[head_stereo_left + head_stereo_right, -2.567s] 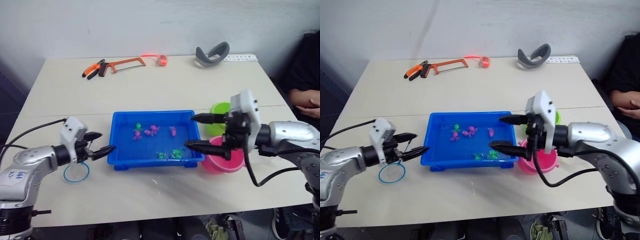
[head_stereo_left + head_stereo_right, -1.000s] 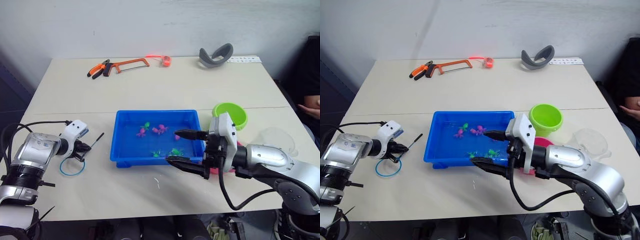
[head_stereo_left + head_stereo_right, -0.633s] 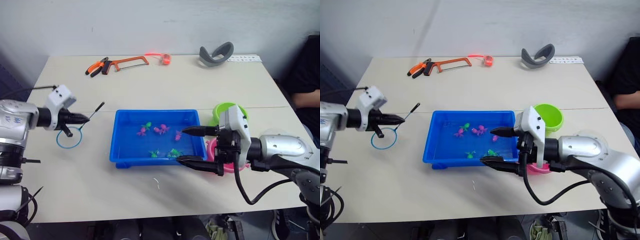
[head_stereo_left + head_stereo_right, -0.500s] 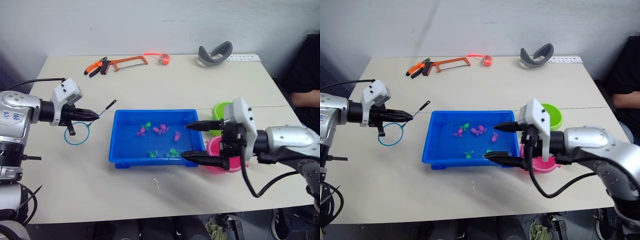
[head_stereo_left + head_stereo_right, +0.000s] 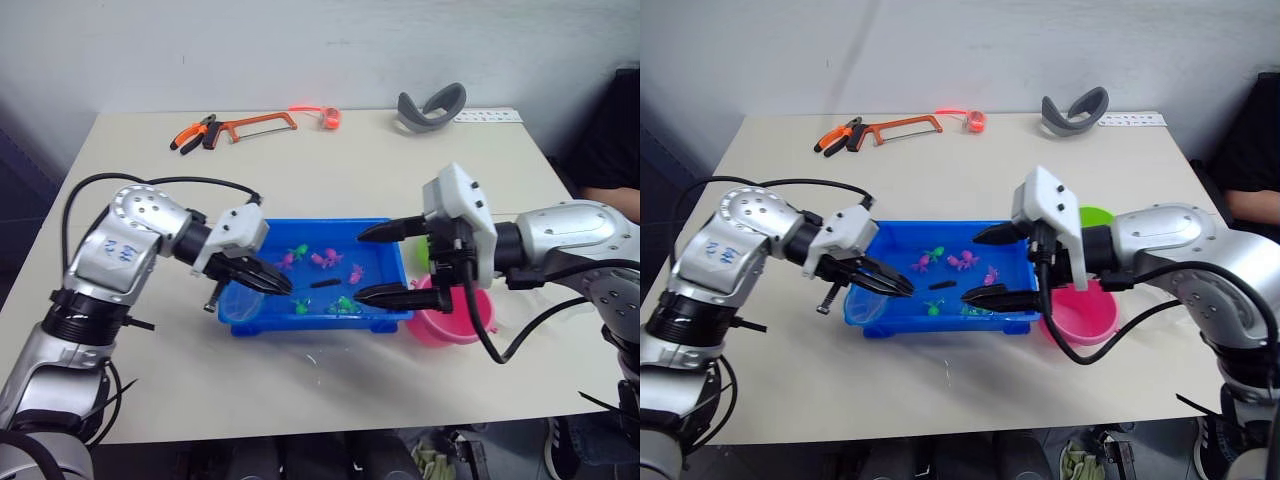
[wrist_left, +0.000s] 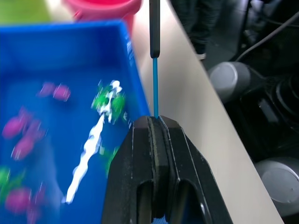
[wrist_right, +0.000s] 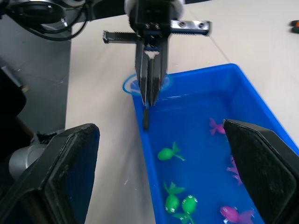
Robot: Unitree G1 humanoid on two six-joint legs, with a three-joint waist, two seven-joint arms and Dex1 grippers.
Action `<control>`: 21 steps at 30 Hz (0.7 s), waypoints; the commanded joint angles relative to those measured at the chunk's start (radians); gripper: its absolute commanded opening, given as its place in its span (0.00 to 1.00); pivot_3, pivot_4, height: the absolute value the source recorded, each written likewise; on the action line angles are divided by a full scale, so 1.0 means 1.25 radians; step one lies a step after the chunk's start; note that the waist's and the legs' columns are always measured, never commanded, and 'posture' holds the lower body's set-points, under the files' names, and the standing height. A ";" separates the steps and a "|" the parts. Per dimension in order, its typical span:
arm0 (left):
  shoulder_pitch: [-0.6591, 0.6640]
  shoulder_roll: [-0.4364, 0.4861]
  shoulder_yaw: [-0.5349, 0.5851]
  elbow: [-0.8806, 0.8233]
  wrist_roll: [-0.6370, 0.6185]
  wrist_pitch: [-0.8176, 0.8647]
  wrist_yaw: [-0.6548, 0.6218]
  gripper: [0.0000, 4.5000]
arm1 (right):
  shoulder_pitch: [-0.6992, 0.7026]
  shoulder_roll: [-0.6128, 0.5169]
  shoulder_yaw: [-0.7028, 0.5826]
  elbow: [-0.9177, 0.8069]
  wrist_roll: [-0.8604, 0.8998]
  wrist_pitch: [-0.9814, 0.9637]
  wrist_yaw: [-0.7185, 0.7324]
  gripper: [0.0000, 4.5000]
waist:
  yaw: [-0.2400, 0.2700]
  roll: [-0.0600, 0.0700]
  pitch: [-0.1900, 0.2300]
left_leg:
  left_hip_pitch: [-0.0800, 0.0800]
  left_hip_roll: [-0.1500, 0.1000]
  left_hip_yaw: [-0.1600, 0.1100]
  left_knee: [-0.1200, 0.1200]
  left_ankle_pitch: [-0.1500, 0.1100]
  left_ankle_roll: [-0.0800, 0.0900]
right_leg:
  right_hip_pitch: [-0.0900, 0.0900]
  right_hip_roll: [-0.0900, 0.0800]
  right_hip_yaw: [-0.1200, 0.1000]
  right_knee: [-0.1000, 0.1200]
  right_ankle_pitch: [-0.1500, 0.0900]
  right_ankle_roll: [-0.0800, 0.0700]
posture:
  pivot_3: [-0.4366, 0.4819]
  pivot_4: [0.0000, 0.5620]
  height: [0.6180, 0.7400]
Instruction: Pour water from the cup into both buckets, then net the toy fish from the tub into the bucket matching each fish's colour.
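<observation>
The pink fish should drift around when the robot sweeps the net through the blue tub, because they lie loose with open water around them.
The blue tub sits mid-table with pink fish and green fish in it. My left gripper is over the tub's left end, shut on a small net's thin blue stick. The net's black handle tip points across the water, and its ring is at the tub's near left corner. My right gripper is open over the tub's right end, holding nothing. The pink bucket stands right of the tub, and the green bucket shows behind my right wrist. The cup is hidden.
At the table's far edge lie orange pliers, a hacksaw, a small red object, a grey curved piece and a white strip. A person sits at the right.
My left arm has swung from the table left of the tub to over the tub's left end, carrying the net. My right gripper stays open at the tub's right end.
</observation>
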 commanded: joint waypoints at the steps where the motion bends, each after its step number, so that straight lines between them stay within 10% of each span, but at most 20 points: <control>1: -0.039 -0.029 -0.032 0.003 0.015 -0.025 -0.024 0.02 | -0.037 0.037 0.064 0.031 -0.080 -0.007 0.001 1.00 | -0.001 0.000 0.000 | 0.000 0.000 0.000 0.000 0.000 0.000 | 0.000 0.000 0.000 0.000 0.000 0.000 | 0.48 0.27 1.00; 6: -0.070 -0.056 -0.053 0.041 0.037 -0.042 -0.016 0.00 | -0.039 0.041 0.100 0.025 -0.137 -0.014 0.030 0.66 | 0.000 0.000 0.000 | 0.000 0.000 0.000 0.000 0.000 0.000 | 0.000 0.000 0.000 0.000 0.000 0.000 | 0.48 0.27 1.00; 18: -0.106 -0.096 -0.056 0.100 0.070 -0.078 -0.014 0.00 | -0.047 0.070 0.123 0.001 -0.185 -0.006 0.055 0.66 | -0.001 0.000 0.000 | 0.000 0.000 0.000 0.001 0.000 0.000 | 0.000 0.001 0.000 0.001 0.000 0.000 | 0.48 0.27 1.00; 21: -0.104 -0.097 -0.057 0.097 0.070 -0.076 -0.012 0.00 | -0.048 0.081 0.132 0.005 -0.205 -0.009 0.057 0.49 | 0.000 0.000 0.000 | 0.000 0.000 0.000 0.001 0.000 0.000 | 0.000 0.000 0.000 0.002 0.000 0.000 | 0.48 0.27 1.00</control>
